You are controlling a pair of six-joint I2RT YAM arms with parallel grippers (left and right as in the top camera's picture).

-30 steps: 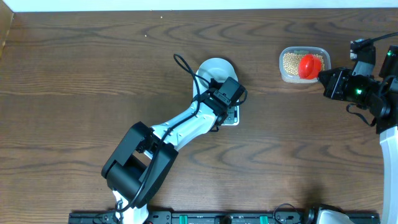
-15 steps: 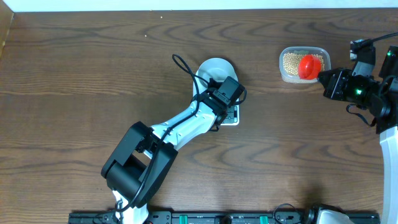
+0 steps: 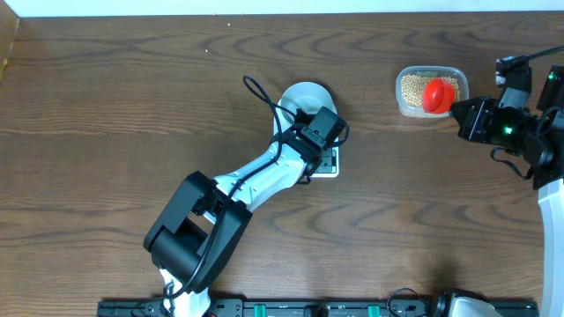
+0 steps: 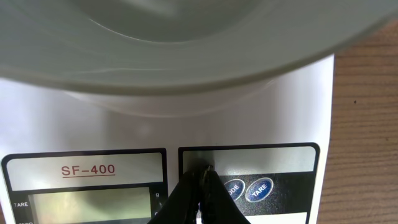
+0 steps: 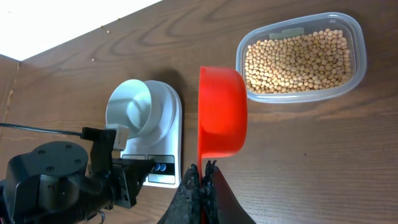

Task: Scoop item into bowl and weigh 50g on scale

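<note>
The scale's LCD screen [image 4: 93, 205] is blank while the fingers of the robot's left gripper are on the panel, so next the left gripper lifts clear and pushes down on the red button next to MODE.
The pale bowl [image 3: 306, 95] [image 4: 186, 37] [image 5: 134, 109] stands on the white scale [image 3: 331, 165] [image 4: 124, 124] [image 5: 163, 134]. My left gripper [image 3: 319, 150] [image 4: 203, 172] is shut and empty, its tips pressed on the scale's front panel just left of the MODE button [image 4: 233, 188]. Beige beans [image 3: 412, 86] [image 5: 298, 56] fill the clear tub [image 3: 405, 107] [image 5: 357, 62]. A red scoop [image 3: 438, 92] [image 5: 221, 112] hangs at the tub, its handle gripped in my shut right gripper [image 3: 459, 110] [image 5: 203, 168]. Whether the scoop holds beans is hidden.
The TARE button [image 4: 259, 188] sits right of MODE and the LCD screen [image 4: 93, 202] left of my fingertips. My left arm [image 3: 256, 180] [image 5: 56, 177] stretches from the front edge up to the scale. Bare wooden table [image 3: 106, 114] lies all around.
</note>
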